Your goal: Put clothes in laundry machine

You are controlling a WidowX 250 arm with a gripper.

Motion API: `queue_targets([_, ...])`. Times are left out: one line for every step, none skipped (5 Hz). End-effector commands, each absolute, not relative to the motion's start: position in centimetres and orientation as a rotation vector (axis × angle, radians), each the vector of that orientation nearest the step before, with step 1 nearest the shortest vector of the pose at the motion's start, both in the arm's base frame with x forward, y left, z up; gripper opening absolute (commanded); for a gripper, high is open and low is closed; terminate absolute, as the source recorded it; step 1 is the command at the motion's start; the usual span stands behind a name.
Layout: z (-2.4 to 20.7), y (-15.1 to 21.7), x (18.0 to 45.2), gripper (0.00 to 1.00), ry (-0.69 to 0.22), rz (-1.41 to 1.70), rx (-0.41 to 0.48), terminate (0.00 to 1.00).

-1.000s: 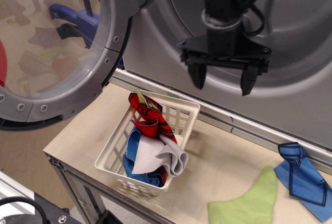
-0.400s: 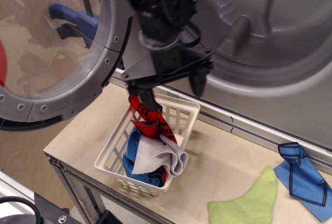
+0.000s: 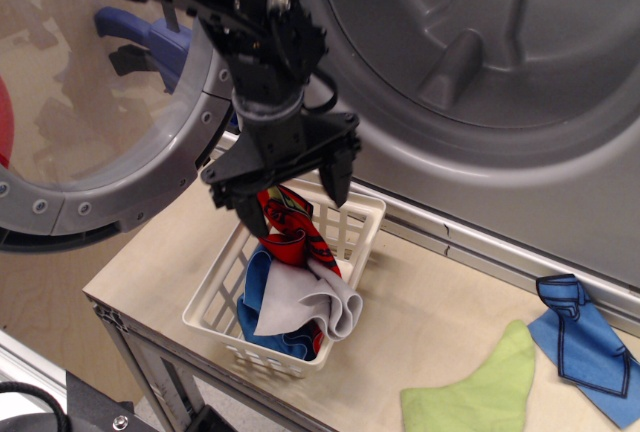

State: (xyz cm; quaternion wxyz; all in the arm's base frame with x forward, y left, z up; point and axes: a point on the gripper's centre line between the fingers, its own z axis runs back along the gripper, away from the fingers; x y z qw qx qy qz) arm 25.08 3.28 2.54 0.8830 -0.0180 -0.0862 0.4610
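Observation:
The clothes bundle will come out all together when I lift, because the light grey and bright blue cloths are bunched against the red cloth.
The clothes lie bundled in a white slatted basket: a red cloth with black pattern on top, a light grey cloth in the middle and a bright blue cloth under them. My gripper is open, its black fingers spread over the basket's far end, straddling the red cloth's top just above it. The laundry machine's grey drum gapes behind, its round porthole door swung open to the left.
A lime green cloth and a blue cloth with dark stitched edges lie on the wooden table at the right. The basket stands near the table's front left edge. The machine's lower rim runs along the table's back.
My gripper has swung from in front of the drum leftward and down, to just over the red cloth in the basket. It stays open. The clothes have not moved.

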Motion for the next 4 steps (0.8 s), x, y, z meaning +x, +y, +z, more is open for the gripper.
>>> queue_targets([0.3,3.7,25.1,1.0,-0.157,1.022,0.028,0.0])
queue_targets([-1.6,3.3,25.6,1.0,-0.148,1.034,0.003,0.0])
queue_targets([-2.7,3.2,26.1,1.0,-0.153,1.032,-0.038,0.0])
queue_targets([-2.3,3.2,26.3,0.0,-0.162,1.014,-0.071,0.0])
